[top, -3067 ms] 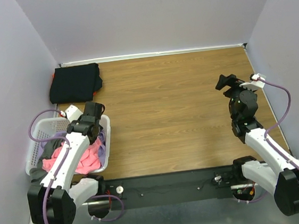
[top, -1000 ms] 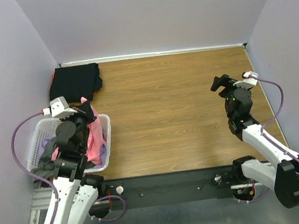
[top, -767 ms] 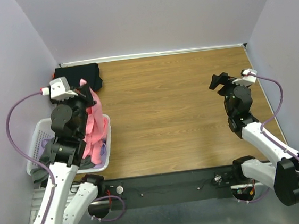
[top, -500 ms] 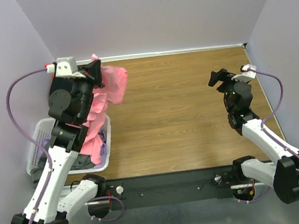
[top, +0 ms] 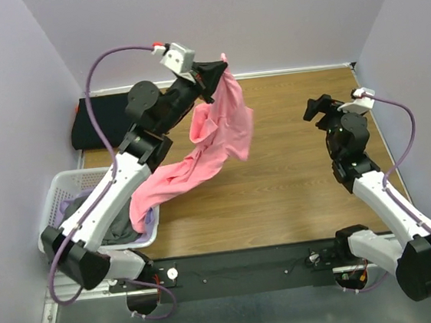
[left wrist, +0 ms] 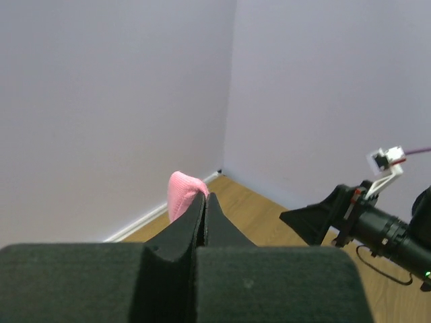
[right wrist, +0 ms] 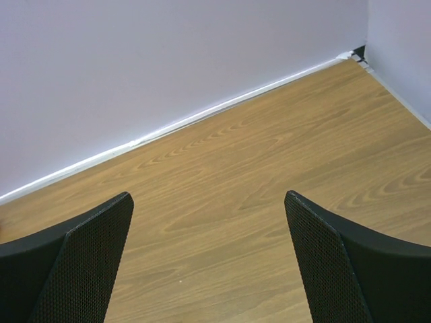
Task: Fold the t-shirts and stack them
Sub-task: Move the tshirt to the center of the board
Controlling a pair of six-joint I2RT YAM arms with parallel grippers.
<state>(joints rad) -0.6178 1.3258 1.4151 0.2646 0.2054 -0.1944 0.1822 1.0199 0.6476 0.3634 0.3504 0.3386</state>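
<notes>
Next, I lower the hanging end (top: 237, 132) and pull it across with my right gripper to clear the white basket, because the pink t-shirt's tail (top: 141, 206) trails into that basket.
My left gripper (top: 219, 67) is raised high over the table's back left, shut on the bright pink t-shirt (top: 214, 137). The cloth hangs down and trails back into the white basket (top: 55, 195). From the left wrist only a pink tip (left wrist: 182, 192) shows past the closed gripper (left wrist: 205, 202). A folded black t-shirt (top: 99, 120) lies at the back left corner. Grey cloth (top: 114, 228) and a bit of lavender cloth (top: 67, 204) stay in the basket. My right gripper (top: 316, 108) hovers open over bare wood at the right, holding nothing; in its wrist view it (right wrist: 209, 202) frames the tabletop and lavender walls.
The wooden table (top: 277, 163) is walled by lavender panels on three sides, with a white seam (right wrist: 202, 111) at the back. The basket stands on the table's near left corner. The right arm (left wrist: 377, 222) shows in the left wrist view.
My left arm has lifted the pink t-shirt out of the basket, swinging up and to the right over the table. The right gripper shifted only slightly and stayed open.
</notes>
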